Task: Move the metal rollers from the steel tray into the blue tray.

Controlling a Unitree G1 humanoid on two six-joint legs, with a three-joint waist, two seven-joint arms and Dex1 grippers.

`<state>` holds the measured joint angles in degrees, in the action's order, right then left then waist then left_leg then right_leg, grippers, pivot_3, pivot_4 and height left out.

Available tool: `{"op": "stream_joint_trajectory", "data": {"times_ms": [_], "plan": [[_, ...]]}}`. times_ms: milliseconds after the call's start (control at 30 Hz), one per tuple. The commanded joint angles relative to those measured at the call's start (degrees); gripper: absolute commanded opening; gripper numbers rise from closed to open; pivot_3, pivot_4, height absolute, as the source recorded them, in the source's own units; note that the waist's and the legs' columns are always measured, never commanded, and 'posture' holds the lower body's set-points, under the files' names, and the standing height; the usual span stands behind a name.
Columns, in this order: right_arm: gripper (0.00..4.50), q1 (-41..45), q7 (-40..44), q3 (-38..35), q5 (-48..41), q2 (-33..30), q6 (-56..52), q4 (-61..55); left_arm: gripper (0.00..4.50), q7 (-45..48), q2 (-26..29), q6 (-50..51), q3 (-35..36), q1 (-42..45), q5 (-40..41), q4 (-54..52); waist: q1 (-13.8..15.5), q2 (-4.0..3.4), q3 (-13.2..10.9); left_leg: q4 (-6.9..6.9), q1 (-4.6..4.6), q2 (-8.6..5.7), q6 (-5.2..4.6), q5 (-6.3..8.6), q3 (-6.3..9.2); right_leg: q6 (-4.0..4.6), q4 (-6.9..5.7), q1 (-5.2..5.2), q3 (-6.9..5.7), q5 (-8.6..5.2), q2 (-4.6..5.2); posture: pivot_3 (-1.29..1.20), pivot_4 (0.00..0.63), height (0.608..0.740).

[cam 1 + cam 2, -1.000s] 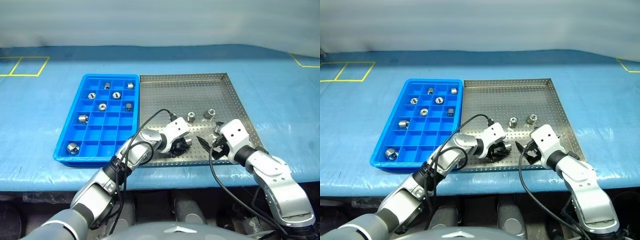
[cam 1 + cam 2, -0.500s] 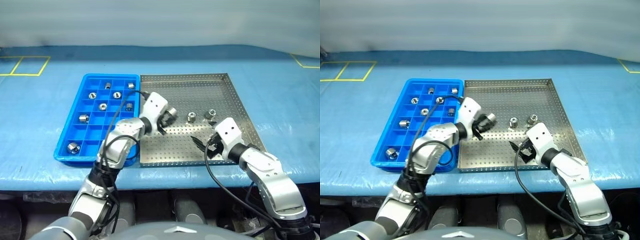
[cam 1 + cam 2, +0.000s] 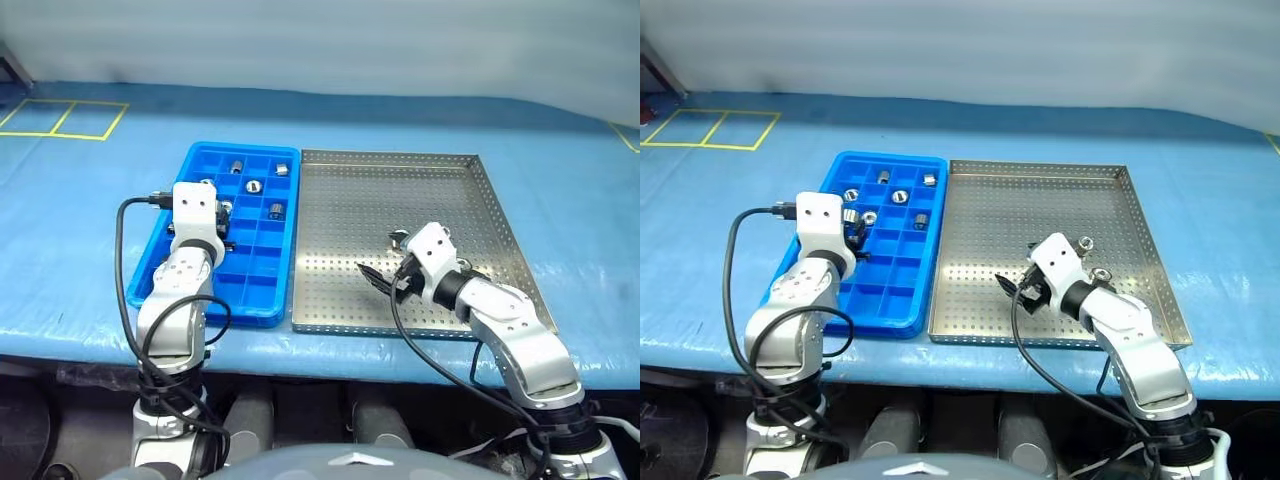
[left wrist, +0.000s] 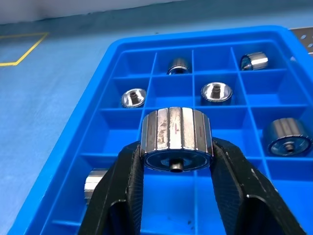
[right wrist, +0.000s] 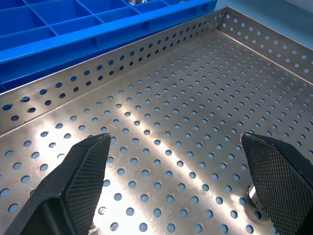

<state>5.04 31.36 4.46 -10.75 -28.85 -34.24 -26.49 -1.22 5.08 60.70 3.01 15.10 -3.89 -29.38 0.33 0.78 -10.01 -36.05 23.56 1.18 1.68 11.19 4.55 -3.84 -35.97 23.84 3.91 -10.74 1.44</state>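
Observation:
My left gripper should keep going toward the empty compartments nearer me and let go over one of them, as the roller is clear above the blue tray's dividers.
My left gripper is shut on a ribbed metal roller, holding it just above the blue tray near its left side. Several metal rollers lie in the compartments ahead, such as one and another. Over the front middle of the steel tray, my right gripper hangs low and open, with bare perforated floor between its fingers. Two rollers rest on the steel tray just behind the right wrist.
The two trays sit side by side, touching, on a table under a blue cover. Yellow tape lines mark the far left corner. A black cable loops from the left wrist, and another hangs below the right one.
My left gripper has carried the roller from the steel tray's front to the left, over the blue tray. The right gripper shifted slightly left, still open. The camera view shifted.

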Motion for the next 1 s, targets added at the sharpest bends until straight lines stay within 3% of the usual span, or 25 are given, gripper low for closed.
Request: {"op": "stream_joint_trajectory", "data": {"times_ms": [33, 1000], "plan": [[4.5, 1.0, 0.3, -0.1, -0.1, -0.3, 1.1, -0.6, 1.67, -0.1, -0.1, 0.8, -1.8, -1.5, -0.2, -3.0, 0.2, 0.01, 0.0, 0.0, 0.01, 0.0, 0.0, 0.0, 0.0, 0.0, 0.0, 0.01, 0.0, 0.0, 0.0, 0.15, 0.15, 0.74], [4.5, 3.1, 0.2, 1.2, 0.8, -0.4, 1.2, 1.3, 1.67, -3.3, -1.5, 2.0, -2.4, -8.0, -1.0, -6.0, 0.9, 0.01, 0.0, 0.0, 0.01, 0.01, 0.0, 0.0, 0.01, 0.01, 0.0, 0.02, -0.02, 0.0, 0.01, 0.17, 0.15, 0.74]]}}
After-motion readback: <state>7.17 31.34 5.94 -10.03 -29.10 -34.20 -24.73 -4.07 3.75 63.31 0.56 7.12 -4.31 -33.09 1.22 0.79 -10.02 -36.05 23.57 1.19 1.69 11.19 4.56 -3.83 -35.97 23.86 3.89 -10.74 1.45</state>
